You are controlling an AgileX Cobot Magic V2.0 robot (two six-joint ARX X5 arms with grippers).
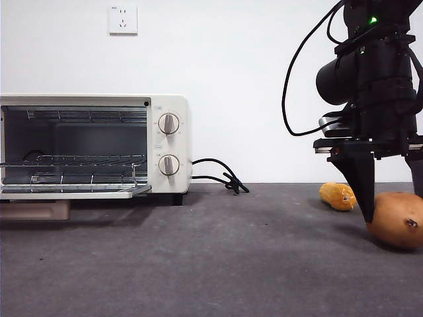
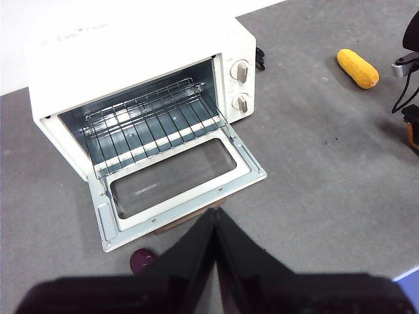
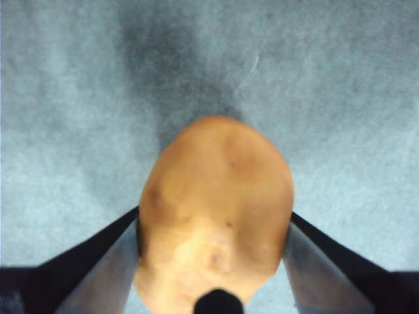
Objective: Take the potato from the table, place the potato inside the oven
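Tall space shows (image 1: 82, 137) above the wire rack of the oven. The potato (image 1: 397, 220) should fit behind the closed glass door when I bring it in.
The orange-brown potato (image 1: 398, 221) (image 3: 216, 209) lies on the dark grey table (image 1: 211, 264) at the far right. My right gripper (image 1: 393, 198) (image 3: 214, 261) has come down over it from above. Its jaws are closed on the potato, one on each side and tight against its skin. The cream-white oven (image 1: 168, 105) (image 2: 131, 52) stands at the left with its glass door (image 2: 177, 176) folded down and its wire rack (image 2: 147, 121) bare. My left gripper (image 2: 216, 212) hangs shut and empty above the table in front of the oven door.
A yellow corn cob piece (image 1: 338, 195) (image 2: 358, 68) lies just behind and left of the potato. The oven's black cord (image 1: 221, 175) trails on the table to its right. A brown block (image 1: 34, 210) sits under the open door. A small purple object (image 2: 141, 261) lies near the left gripper.
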